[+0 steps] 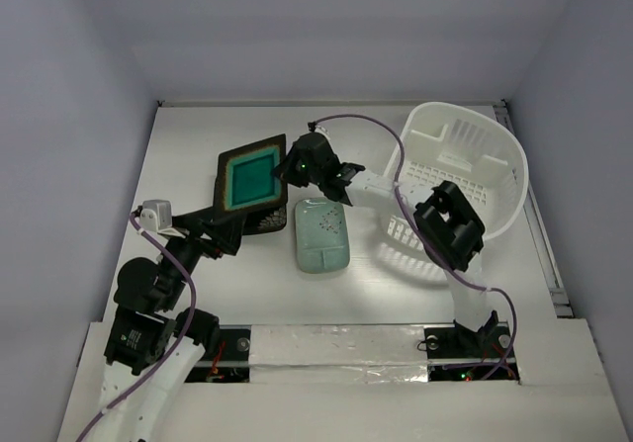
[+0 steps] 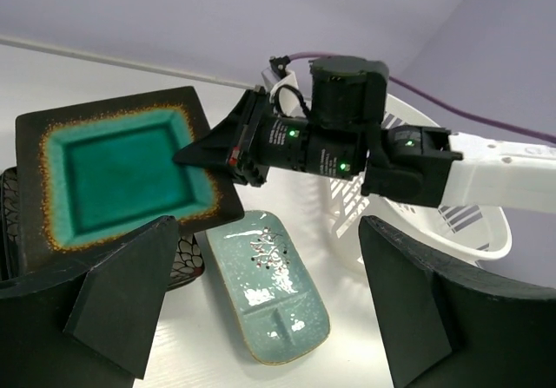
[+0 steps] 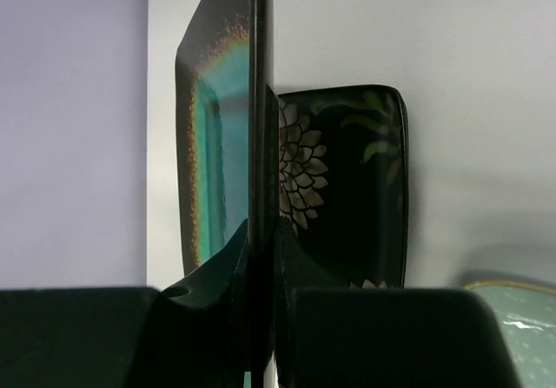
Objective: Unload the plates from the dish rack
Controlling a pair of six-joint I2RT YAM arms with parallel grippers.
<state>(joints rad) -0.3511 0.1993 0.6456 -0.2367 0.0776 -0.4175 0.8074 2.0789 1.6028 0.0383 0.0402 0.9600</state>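
The teal plate (image 1: 253,177) is hanging face up above the black flowered plate (image 1: 269,221). My right gripper should keep bringing it down until it sits there, then let go.
My right gripper (image 1: 294,168) is shut on the right rim of the dark-brown-rimmed teal plate (image 1: 251,177), holding it tilted over the black flowered plate (image 1: 269,222) on the table. The right wrist view shows the teal plate (image 3: 217,145) edge-on between my fingers, with the black plate (image 3: 347,188) behind it. The mint-green plate (image 1: 321,234) lies flat beside them, between the open fingers in the left wrist view (image 2: 274,292). My left gripper (image 1: 224,230) is open and empty, just near of the teal plate (image 2: 122,175). The white dish rack (image 1: 465,180) holds no plates that I can see.
The right arm's elbow (image 1: 450,226) hangs over the near rim of the rack. A purple cable (image 1: 381,131) loops from the right wrist past the rack. White walls close the table at the back and sides.
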